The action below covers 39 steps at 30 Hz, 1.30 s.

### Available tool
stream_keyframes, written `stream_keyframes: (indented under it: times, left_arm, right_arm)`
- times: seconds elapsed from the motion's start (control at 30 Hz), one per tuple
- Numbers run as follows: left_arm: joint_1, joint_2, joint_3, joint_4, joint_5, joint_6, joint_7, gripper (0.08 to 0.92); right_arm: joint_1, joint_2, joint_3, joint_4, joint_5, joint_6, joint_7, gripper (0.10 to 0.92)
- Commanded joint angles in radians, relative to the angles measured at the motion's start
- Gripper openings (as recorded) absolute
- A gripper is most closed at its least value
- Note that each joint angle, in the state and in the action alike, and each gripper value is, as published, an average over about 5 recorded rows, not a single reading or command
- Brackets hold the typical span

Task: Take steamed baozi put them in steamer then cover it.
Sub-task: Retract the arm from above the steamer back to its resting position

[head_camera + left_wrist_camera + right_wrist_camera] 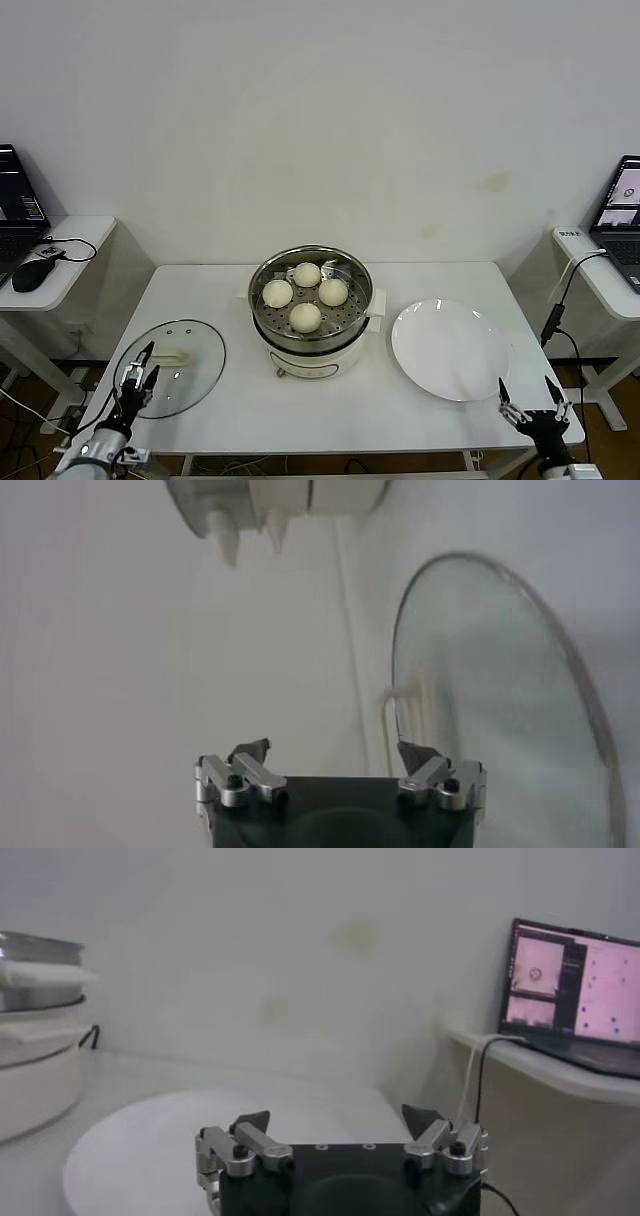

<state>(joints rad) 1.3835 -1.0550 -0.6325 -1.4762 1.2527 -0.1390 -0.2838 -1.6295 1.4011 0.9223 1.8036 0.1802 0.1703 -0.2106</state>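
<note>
I expect the glass cover to settle flat over the baozi when I lower it, because they sit low inside the steamer's rim.
Four cream-white baozi sit inside the steel steamer, which stands uncovered on its cream-white pot base at the table's middle. The glass cover with its cream bar handle lies flat on the table to the left; it also shows in the left wrist view. My left gripper is open and empty, low over the cover's near-left edge, short of the handle. My right gripper is open and empty, off the table's front right corner, near the white plate.
The empty white plate also shows in the right wrist view, right of the steamer. Side desks carry laptops at far left and far right, with a mouse and cables.
</note>
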Motion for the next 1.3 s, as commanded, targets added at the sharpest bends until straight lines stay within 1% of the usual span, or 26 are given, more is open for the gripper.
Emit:
stream_keyframes:
  times: [0.03, 0.27, 1.03, 1.13, 1.3]
  left_arm:
    - [-0.144, 0.019, 0.032, 0.144, 0.016, 0.000, 0.010, 0.823]
    - [-0.175, 0.012, 0.049, 0.182, 0.013, -0.003, 0.015, 0.823]
    - [-0.236, -0.011, 0.074, 0.244, -0.021, -0.038, 0.006, 0.819]
    - [-0.242, -0.014, 0.075, 0.260, -0.022, -0.046, 0.003, 0.776]
    - [-0.250, -0.016, 0.076, 0.286, -0.019, -0.059, -0.003, 0.635]
  right_arm:
    - [-0.016, 0.011, 0.008, -0.007, -0.003, 0.002, -0.001, 0.823]
    - [-0.014, 0.012, 0.012, -0.016, -0.005, 0.002, -0.003, 0.823]
    - [-0.002, 0.023, 0.004, -0.054, -0.019, 0.004, -0.009, 0.823]
    - [-0.002, 0.027, 0.001, -0.054, -0.021, 0.005, -0.010, 0.823]
    - [-0.004, 0.032, -0.008, -0.046, -0.021, 0.003, -0.010, 0.823]
